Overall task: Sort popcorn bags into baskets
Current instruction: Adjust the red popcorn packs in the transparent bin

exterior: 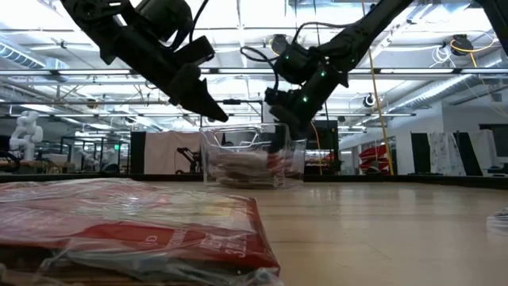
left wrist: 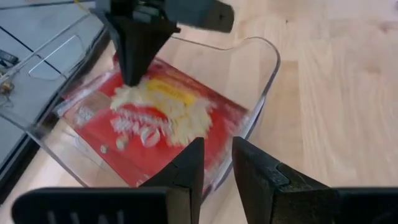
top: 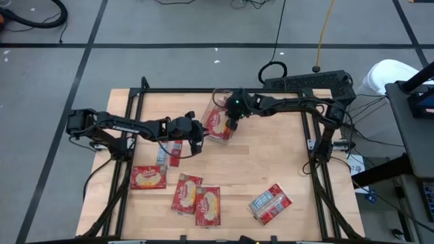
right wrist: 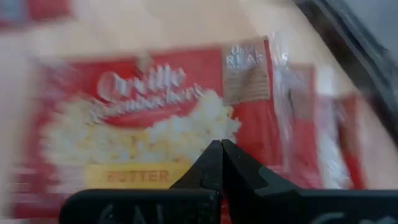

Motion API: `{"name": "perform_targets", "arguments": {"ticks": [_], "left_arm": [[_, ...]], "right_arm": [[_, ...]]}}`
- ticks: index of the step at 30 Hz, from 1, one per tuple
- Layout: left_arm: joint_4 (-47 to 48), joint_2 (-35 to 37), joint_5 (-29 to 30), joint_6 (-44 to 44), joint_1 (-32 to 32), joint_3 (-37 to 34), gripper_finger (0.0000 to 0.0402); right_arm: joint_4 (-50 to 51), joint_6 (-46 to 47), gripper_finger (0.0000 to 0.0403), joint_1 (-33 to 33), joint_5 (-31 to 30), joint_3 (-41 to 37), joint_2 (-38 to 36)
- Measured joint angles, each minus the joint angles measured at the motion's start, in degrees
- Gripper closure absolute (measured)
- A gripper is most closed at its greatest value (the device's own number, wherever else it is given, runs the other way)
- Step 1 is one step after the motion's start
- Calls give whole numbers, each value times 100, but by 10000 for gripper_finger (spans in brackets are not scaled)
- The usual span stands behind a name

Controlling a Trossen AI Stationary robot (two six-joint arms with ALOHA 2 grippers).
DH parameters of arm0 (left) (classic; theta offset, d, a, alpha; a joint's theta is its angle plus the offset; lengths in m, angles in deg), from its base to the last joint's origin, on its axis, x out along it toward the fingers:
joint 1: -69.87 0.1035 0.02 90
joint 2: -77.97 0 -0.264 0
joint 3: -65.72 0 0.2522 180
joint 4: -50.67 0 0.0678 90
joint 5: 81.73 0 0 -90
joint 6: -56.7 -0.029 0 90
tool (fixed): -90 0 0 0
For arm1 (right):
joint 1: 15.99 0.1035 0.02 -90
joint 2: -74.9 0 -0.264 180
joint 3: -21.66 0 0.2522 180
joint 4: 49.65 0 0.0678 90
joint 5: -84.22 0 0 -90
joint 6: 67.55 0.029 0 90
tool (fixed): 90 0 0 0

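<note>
Next, my right gripper lifts out, as the clear plastic bin (top: 215, 125) sits crooked to the far rail, and helps my left gripper straighten it by its outer sides (top: 231, 135).
The clear plastic bin (top: 221, 124) stands on the table near its far edge, with a red popcorn bag (left wrist: 168, 118) lying flat inside it, picture side up. My right gripper (top: 232, 123) is shut and points down into the bin over that bag (right wrist: 155, 118). My left gripper (left wrist: 216, 163) hovers just off the bin's left side (exterior: 208, 139), open by a narrow gap with nothing between the fingers. Several more red bags lie flat on the near part of the table (top: 148, 177) (top: 186, 192) (top: 208, 205), one with its silvery side up (top: 270, 203). My right gripper (left wrist: 132, 74) comes from above with shut fingers pointing down at the bag's yellow picture (left wrist: 152, 93) inside the bin. I cannot tell whether the tips touch the bag.
A small packet (top: 171, 153) lies under the left arm. A black frame rail (top: 203, 91) runs around the table. One bag fills the near foreground of the low view (exterior: 135, 226). Bare wood shows between the bin and the near bags (top: 258, 159).
</note>
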Motion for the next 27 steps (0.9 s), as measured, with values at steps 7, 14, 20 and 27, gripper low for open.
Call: {"name": "perform_targets", "arguments": {"ticks": [7,14,20,27], "left_arm": [[24,0,0,20,7,0,311],[33,0,0,55,-33,0,311],[71,-30,0,58,-24,-3,311],[-227,-173,-13,108,-10,-130,311]], "right_arm": [[20,-375,403,-245,-673,-2,-60],[-46,-27,403,-213,-94,-4,-285],[-172,98,403,110,-57,0,-203],[-239,356,403,129,-67,4,160]]}}
